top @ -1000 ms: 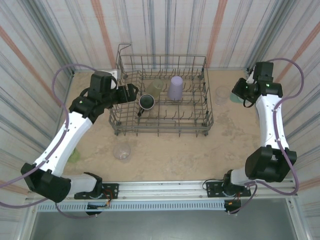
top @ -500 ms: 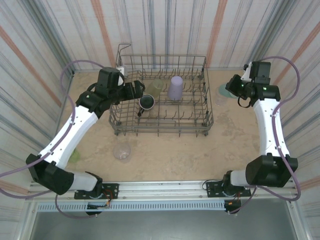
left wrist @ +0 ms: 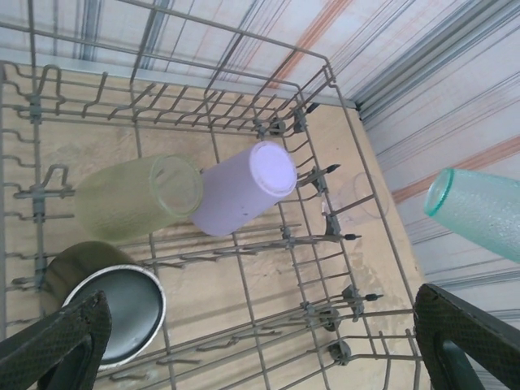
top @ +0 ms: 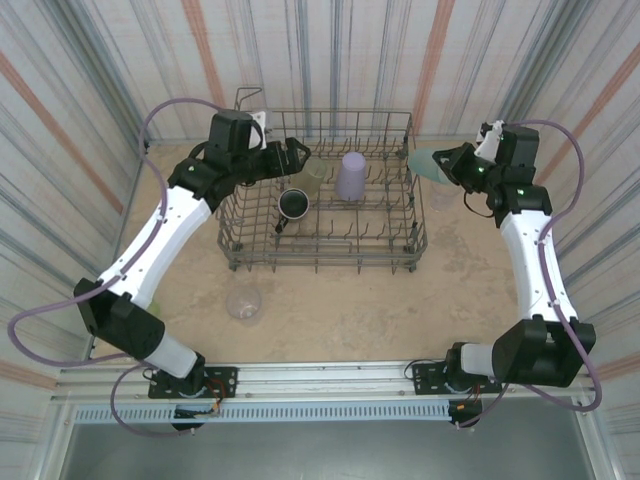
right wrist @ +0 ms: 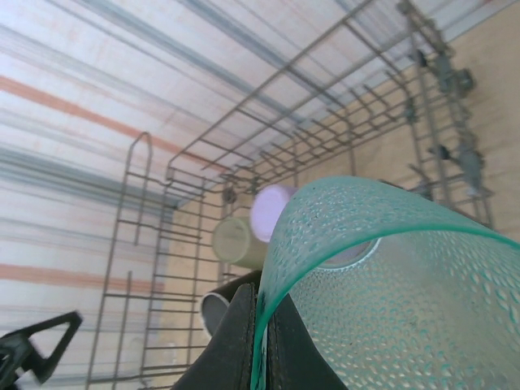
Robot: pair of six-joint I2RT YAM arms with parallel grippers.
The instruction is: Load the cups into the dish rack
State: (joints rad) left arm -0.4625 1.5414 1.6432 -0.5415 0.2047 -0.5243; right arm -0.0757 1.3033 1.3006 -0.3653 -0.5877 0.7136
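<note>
My left gripper should keep moving toward the teal cup (top: 430,167) until its open fingers are around the cup's loose end (top: 415,161), as that end faces them across the rack.
The grey wire dish rack (top: 322,257) stands at the table's middle back. Inside it are a lavender cup (top: 351,175), an olive-yellow cup (top: 312,178) lying on its side and a dark mug (top: 293,204). My right gripper (top: 452,165) is shut on the rim of the teal cup (top: 425,163), holding it tilted in the air just outside the rack's right wall. In the right wrist view the fingers (right wrist: 244,325) pinch the teal cup (right wrist: 390,284). Above the rack's back left corner hangs my left gripper (top: 290,155), open and holding nothing, with the rack's floor (left wrist: 268,284) below it.
A clear cup (top: 243,301) stands on the table in front of the rack. Another clear cup (top: 441,190) stands right of the rack, under the teal one. A bright green cup (top: 148,312) peeks out beside the left arm. Striped walls close in on three sides.
The right gripper has lifted the teal cup and carried it left toward the rack's right wall. The left gripper has moved back and right, over the rack's back left corner.
</note>
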